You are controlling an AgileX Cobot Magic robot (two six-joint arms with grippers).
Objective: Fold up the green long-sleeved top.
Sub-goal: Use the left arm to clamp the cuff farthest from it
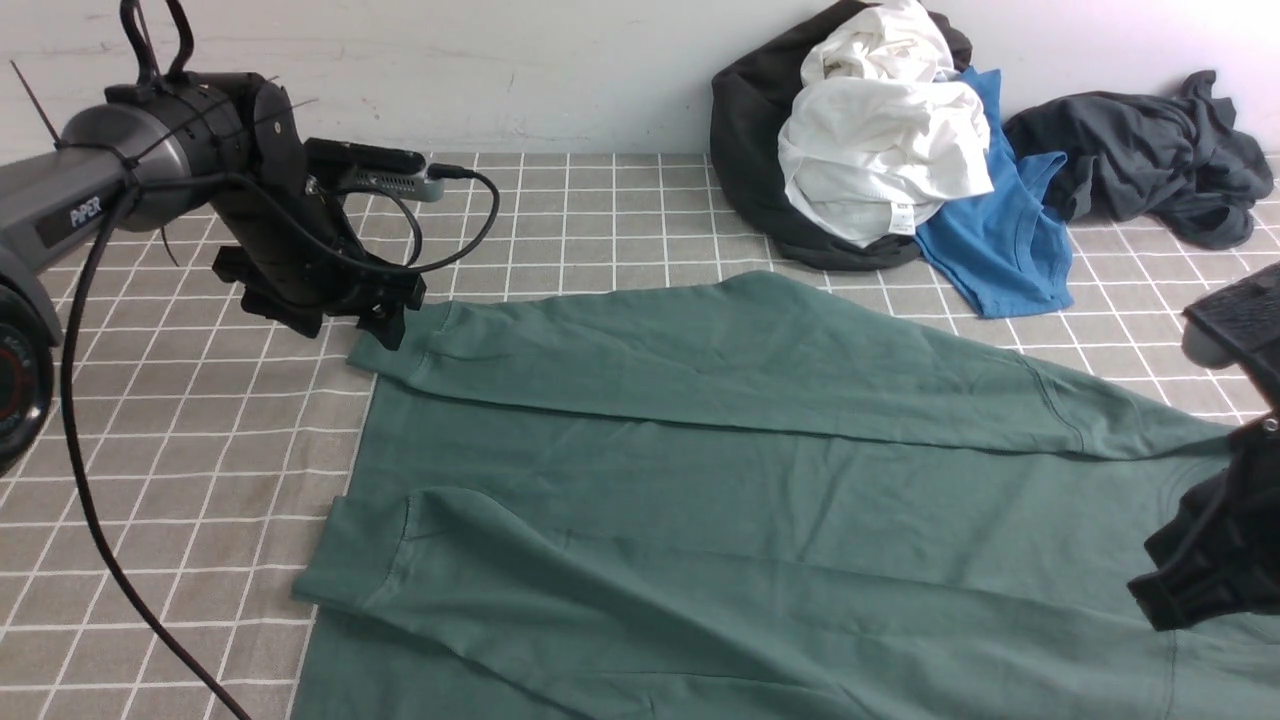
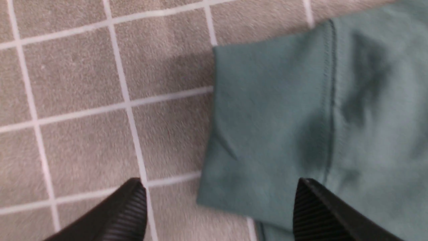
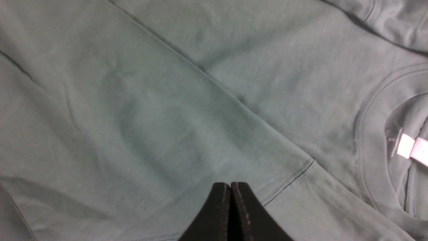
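My gripper will pull the cuff across, and the far sleeve (image 1: 720, 356) should then swing from the shoulder while the top's body stays flat, because the sleeve's lower edge (image 1: 672, 419) lies loose.
The green long-sleeved top (image 1: 700, 470) lies flat across the checked cloth, with both sleeves laid over its body toward the left. The far sleeve's cuff (image 1: 400, 350) rests at the top's left edge. My left gripper (image 1: 345, 318) hangs just above that cuff, open and empty. In the left wrist view the cuff (image 2: 267, 117) lies flat below the spread left gripper (image 2: 219, 187). My right gripper (image 1: 1200, 580) hovers at the right edge over the shoulder area. In the right wrist view the right gripper (image 3: 230, 184) is shut on nothing, near the collar (image 3: 364, 134) and its white label (image 3: 409, 147).
At the back right lies a heap of clothes: a white garment (image 1: 880, 140) on a black one (image 1: 750, 150), a blue T-shirt (image 1: 1000, 230) and a dark grey garment (image 1: 1140, 150). Grey checked cloth (image 1: 200, 450) covers the table up to the wall.
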